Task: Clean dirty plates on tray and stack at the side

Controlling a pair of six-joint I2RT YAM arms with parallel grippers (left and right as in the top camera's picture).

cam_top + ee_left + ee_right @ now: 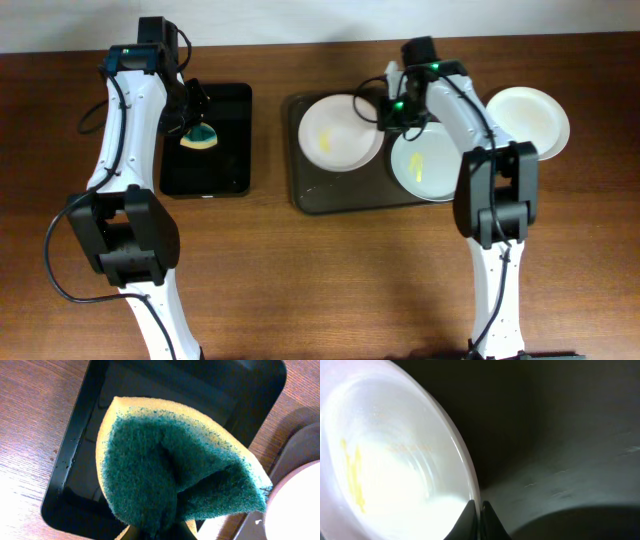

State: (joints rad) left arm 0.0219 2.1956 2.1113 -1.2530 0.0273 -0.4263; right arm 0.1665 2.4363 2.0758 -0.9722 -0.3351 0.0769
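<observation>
The plate in my right gripper has a yellow smear (325,140) on it, so I should keep the plate over the tray (335,194) steady while my left gripper scrubs with the sponge.
The brown-grey tray (310,190) holds two white plates. The left plate (335,135) has a small yellow smear; my right gripper (388,110) is shut on its right rim, which shows in the right wrist view (465,467) between the fingers (479,510). The second plate (425,165), also smeared yellow, lies at the tray's right. A third plate (530,120) lies on the table right of the tray. My left gripper (197,125) is shut on a green-and-yellow sponge (175,475) above the black tray (75,475).
The small glossy black tray (225,165) lies left of the brown-grey tray. Both arm bases rise from the table's near edge. Bare wood tabletop (320,280) lies in front of the trays.
</observation>
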